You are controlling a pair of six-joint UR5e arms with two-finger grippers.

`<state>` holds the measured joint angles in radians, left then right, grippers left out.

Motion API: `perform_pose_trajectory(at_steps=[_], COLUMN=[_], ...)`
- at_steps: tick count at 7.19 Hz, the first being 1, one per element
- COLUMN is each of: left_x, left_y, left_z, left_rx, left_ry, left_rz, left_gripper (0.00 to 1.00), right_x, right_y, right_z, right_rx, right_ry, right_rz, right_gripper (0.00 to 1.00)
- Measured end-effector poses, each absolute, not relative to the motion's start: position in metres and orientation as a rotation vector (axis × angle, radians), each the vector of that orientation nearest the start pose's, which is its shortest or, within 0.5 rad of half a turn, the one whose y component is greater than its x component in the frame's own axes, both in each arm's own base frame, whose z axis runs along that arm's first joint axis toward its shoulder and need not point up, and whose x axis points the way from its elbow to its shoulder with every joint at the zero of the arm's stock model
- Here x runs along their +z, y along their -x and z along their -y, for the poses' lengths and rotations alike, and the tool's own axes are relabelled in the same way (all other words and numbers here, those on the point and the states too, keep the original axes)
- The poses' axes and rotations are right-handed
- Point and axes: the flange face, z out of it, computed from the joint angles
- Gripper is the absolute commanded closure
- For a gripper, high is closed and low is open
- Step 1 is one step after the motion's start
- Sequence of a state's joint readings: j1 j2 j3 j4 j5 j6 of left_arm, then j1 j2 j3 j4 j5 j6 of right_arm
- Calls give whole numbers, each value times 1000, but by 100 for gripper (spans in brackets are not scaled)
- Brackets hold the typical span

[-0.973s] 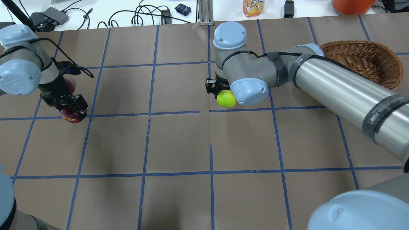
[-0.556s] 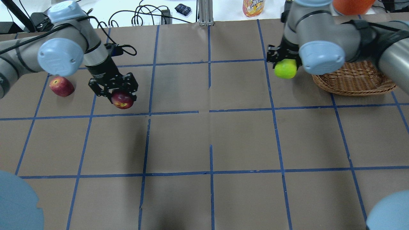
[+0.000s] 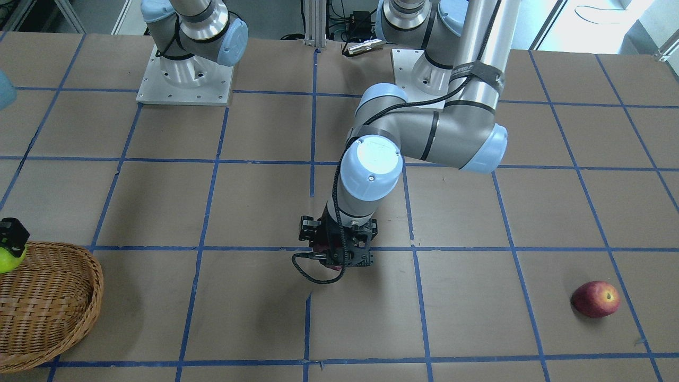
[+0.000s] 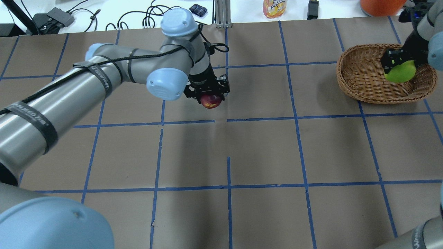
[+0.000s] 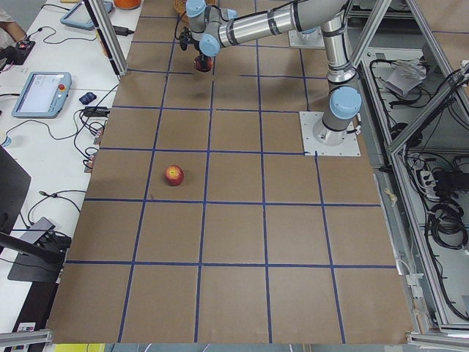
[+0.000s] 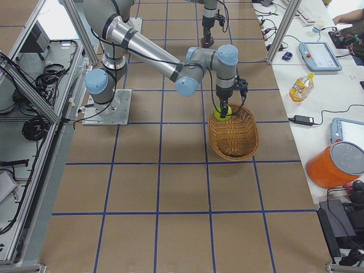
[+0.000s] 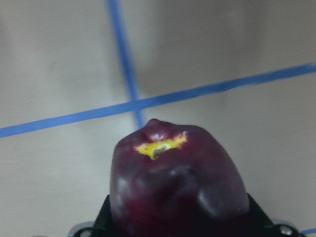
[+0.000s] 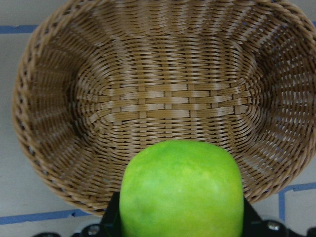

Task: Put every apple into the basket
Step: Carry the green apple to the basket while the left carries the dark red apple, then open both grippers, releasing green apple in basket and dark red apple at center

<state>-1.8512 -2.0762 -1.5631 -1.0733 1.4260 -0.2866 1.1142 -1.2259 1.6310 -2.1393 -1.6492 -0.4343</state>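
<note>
Next, my left gripper puts the dark maroon apple down halfway for my right gripper to take, because the wicker basket is far from my left gripper.
My left gripper (image 4: 209,95) is shut on the dark maroon apple (image 4: 211,101) and holds it above the middle of the table; the apple fills the left wrist view (image 7: 177,182). My right gripper (image 4: 398,66) is shut on the yellow-green apple (image 4: 400,72) and holds it over the wicker basket (image 4: 350,83), whose floor is bare in the right wrist view (image 8: 163,98). The red apple with yellowish blush (image 3: 595,298) lies on the table far to my left. It is hidden behind my left arm in the overhead view.
A juice bottle (image 4: 274,7), an orange container (image 4: 380,6) and cables lie beyond the table's far edge. The arm bases (image 3: 183,79) stand at the near edge. Brown paper with a blue tape grid covers the table.
My left arm has swung right with the maroon apple, from the left side to the table's middle. My right arm has carried the green apple right, to above the basket.
</note>
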Motion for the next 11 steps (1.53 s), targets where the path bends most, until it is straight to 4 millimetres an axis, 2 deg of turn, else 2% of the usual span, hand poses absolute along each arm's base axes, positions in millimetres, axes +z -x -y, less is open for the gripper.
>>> perform_pose_trajectory(at_steps=[1,2,3,4,5,6,7,8,9,10,11], left_x=[227,211,200,200,211,231,261,298,336,360,366], left_y=[336,341,342,343,342,336,320,288,236,170,102], left_z=[578,573,569,568,569,576,588,605,626,645,659], left_rx=[90,123,151,151,125,78,40,43,71,104,127], left_ry=[-14,-24,-22,-15,-11,2,37,78,82,88,100], left_rz=[-3275,-3269,-3262,-3263,-3271,-3283,-3292,-3290,-3283,-3278,-3262], left_gripper=[9,0,0,0,0,0,0,0,0,0,0], right_x=[310,293,277,264,256,250,245,245,253,275,310], right_y=[186,208,223,230,232,234,234,234,231,215,179], right_z=[621,635,646,652,654,656,657,657,655,651,644], right_rx=[-175,-150,-121,-98,-85,-79,-72,-65,-49,-31,-23], right_ry=[-28,-30,-43,-58,-64,-61,-60,-62,-59,-31,11], right_rz=[-3294,-3320,-3339,-3341,-3336,-3331,-3327,-3326,-3322,-3298,-3257], right_gripper=[100,100,100,75,1,0,0,0,0,0,0])
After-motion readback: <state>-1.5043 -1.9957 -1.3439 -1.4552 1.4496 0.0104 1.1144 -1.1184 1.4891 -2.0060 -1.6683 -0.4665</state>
